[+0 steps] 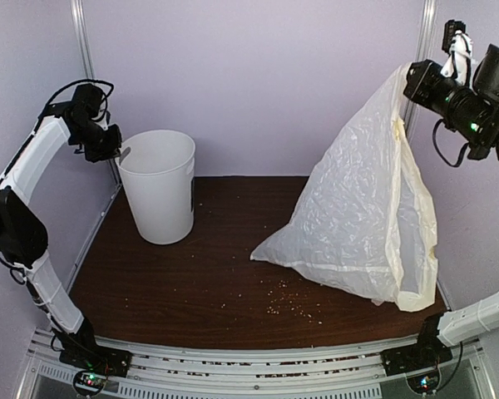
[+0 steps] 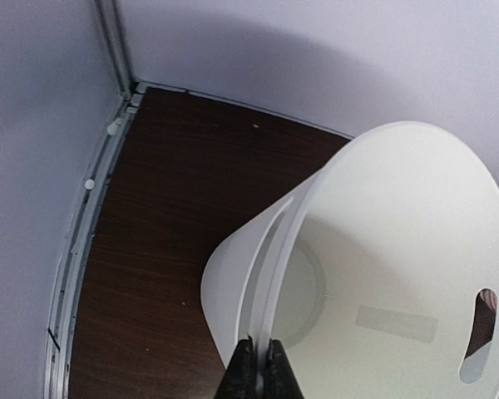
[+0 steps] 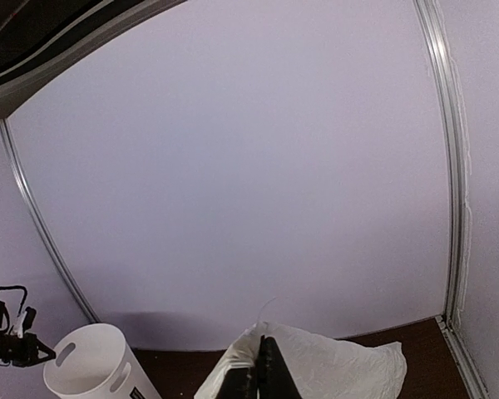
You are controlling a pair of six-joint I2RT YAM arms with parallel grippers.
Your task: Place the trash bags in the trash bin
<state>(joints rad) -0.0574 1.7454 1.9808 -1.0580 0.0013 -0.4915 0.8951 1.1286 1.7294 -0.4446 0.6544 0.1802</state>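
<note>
The way toward the trash bag is open and my left gripper has the trash bin upright (image 1: pixel 160 195). My left gripper keeps moving the bin to mid-table (image 1: pixel 266 287) and lets go of it there.
The trash bin (image 1: pixel 160 187), a tall white bucket, stands upright at the back left of the brown table. My left gripper (image 1: pixel 119 153) is shut on its left rim; in the left wrist view the jaws (image 2: pixel 261 357) pinch the rim of the bin (image 2: pixel 382 274), whose inside holds nothing. The trash bag (image 1: pixel 362 216), crinkly translucent white, hangs as a wide cone at the right, its lower end clear above the table. My right gripper (image 1: pixel 409 81) is shut on its top corner, held high. The right wrist view shows the bag (image 3: pixel 333 366) under the gripper (image 3: pixel 260 353) and the bin (image 3: pixel 96 366) at lower left.
Small crumbs (image 1: pixel 287 306) lie scattered on the table in front of the bag. Lilac walls close the back and both sides, with metal posts (image 1: pixel 83 41) in the corners. A metal rail (image 1: pixel 249 366) runs along the near edge by the arm bases.
</note>
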